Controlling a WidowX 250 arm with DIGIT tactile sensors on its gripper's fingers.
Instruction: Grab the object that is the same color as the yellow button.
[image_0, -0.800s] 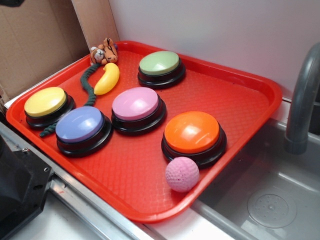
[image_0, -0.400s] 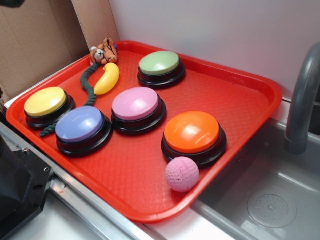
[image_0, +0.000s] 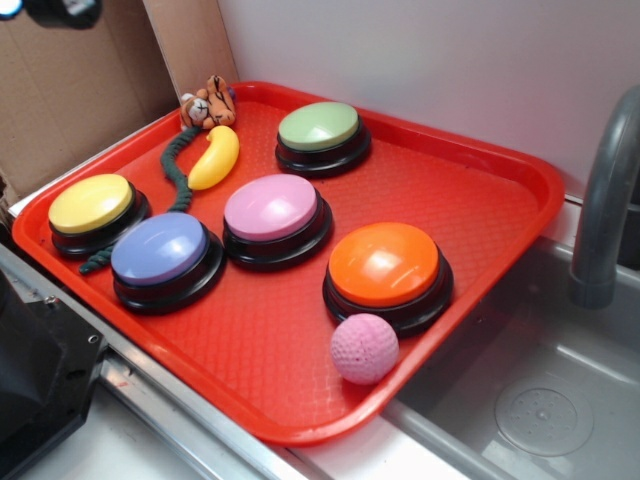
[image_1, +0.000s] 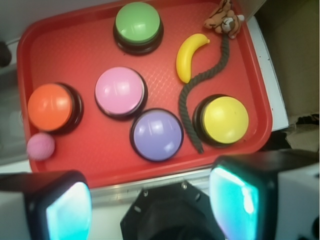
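Note:
I expect the dark green rope to stay lying on the tray when I lift the yellow banana toy (image_0: 216, 159), because the toy's tip (image_0: 194, 184) only rests beside the rope.
The small yellow banana toy (image_0: 214, 157) lies on the red tray (image_0: 470, 200) at its back left, between the tiger plush and the pink button; it also shows in the wrist view (image_1: 188, 56). The yellow button (image_0: 91, 204) stands at the tray's left corner, and in the wrist view (image_1: 225, 119) at lower right. My gripper (image_1: 155, 200) is open and empty, high above the tray's near edge, its fingers (image_1: 235, 200) wide apart. In the exterior view only a dark part of the gripper (image_0: 62, 9) shows at the top left edge.
On the tray are a pale green button (image_0: 319, 127), pink button (image_0: 271, 207), purple button (image_0: 160, 249), orange button (image_0: 385, 264), pink ball (image_0: 364, 348), orange tiger plush (image_0: 208, 103) and dark green rope (image_0: 181, 180). Cardboard stands at left, a sink (image_0: 540, 400) and faucet (image_0: 605, 200) at right.
More of the gripper's dark body has come into the exterior view at the top left edge, shifting right. Nothing on the tray has moved.

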